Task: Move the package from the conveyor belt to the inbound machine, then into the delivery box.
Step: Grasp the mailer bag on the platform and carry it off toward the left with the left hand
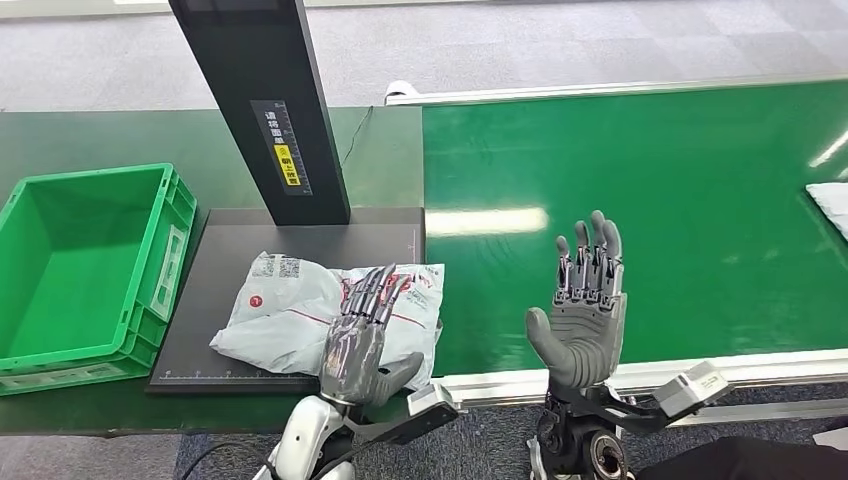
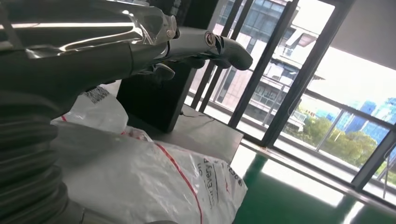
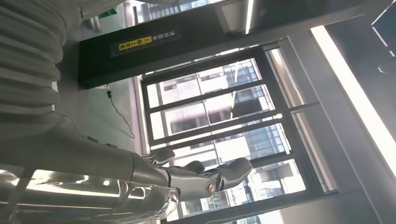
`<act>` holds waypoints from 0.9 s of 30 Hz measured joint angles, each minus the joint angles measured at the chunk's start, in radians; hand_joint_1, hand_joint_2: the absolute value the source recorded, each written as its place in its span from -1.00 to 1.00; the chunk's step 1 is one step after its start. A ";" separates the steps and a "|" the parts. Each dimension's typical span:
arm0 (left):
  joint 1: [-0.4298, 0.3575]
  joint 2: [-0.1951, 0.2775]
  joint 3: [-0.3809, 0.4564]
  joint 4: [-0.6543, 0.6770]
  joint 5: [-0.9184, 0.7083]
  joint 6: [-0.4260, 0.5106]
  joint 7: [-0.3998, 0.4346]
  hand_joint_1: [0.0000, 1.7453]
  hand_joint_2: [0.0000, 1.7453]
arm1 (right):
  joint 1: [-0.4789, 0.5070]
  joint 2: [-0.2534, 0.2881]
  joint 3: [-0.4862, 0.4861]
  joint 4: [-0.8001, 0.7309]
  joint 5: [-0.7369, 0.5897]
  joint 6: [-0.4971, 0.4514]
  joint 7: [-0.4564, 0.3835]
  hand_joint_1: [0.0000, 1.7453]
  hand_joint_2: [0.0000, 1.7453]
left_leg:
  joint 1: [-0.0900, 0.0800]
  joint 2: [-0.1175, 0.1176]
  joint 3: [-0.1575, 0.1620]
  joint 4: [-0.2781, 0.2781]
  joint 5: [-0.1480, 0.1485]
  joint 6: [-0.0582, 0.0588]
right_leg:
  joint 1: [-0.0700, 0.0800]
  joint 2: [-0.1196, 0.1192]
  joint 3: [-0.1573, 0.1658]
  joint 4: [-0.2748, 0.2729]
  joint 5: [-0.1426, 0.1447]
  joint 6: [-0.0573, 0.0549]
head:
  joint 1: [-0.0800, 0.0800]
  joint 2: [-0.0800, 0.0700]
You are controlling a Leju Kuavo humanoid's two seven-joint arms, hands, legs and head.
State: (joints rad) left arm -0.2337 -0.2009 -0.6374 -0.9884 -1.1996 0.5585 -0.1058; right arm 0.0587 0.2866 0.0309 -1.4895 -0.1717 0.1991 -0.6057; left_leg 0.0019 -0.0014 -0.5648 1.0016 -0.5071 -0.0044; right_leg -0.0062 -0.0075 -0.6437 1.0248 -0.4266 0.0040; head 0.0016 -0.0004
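Observation:
The white package's plastic [image 1: 325, 317] is slack and wrinkled [image 1: 262, 340] on the black plate, so I expect the package to crumple together and sag when the robot picks it up.
A white plastic mailer package [image 1: 290, 315] with red print lies crumpled on the black plate [image 1: 215, 300] of the inbound machine. My left hand [image 1: 360, 335] is over the package's right part, fingers straight and close together, gripping nothing. The left wrist view has that hand [image 2: 140, 44] stretched out a little above the package [image 2: 154, 182]. My right hand [image 1: 585, 310] stands open with fingers pointing up, above the near edge of the green conveyor belt [image 1: 650, 220]. In the right wrist view this hand [image 3: 154, 179] holds nothing.
The machine's black post [image 1: 260, 110] rises at the plate's far edge. A green crate [image 1: 160, 260] sits just left of the plate. Another white package [image 1: 832, 205] lies at the belt's far right edge. A metal rail [image 1: 740, 365] borders the belt's near side.

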 joint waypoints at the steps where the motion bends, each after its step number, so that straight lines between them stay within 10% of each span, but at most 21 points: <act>1: -0.020 -0.006 0.001 0.036 0.004 -0.001 -0.001 -1.00 1.00 | 0.002 0.002 -0.002 -0.004 -0.006 0.003 0.001 -1.00 1.00 | 0.000 0.000 0.000 0.000 0.000 0.000 | 0.000 0.000 0.000 0.000 0.000 0.000 | 0.000 0.000; 27: -0.292 -0.036 0.113 0.489 0.067 -0.087 0.000 -1.00 1.00 | 0.050 0.023 -0.064 -0.088 -0.078 0.040 0.023 -1.00 1.00 | 0.000 0.001 0.004 0.000 0.000 0.000 | 0.000 0.000 0.005 0.000 0.000 0.000 | 0.000 0.000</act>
State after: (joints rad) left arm -0.5259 -0.2373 -0.5242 -0.4992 -1.1328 0.4716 -0.1057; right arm 0.1089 0.3094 -0.0333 -1.5770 -0.2495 0.2392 -0.5825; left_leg 0.0020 -0.0008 -0.5606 1.0013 -0.5070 -0.0044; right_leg -0.0062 -0.0071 -0.6383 1.0250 -0.4264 0.0039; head 0.0019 -0.0004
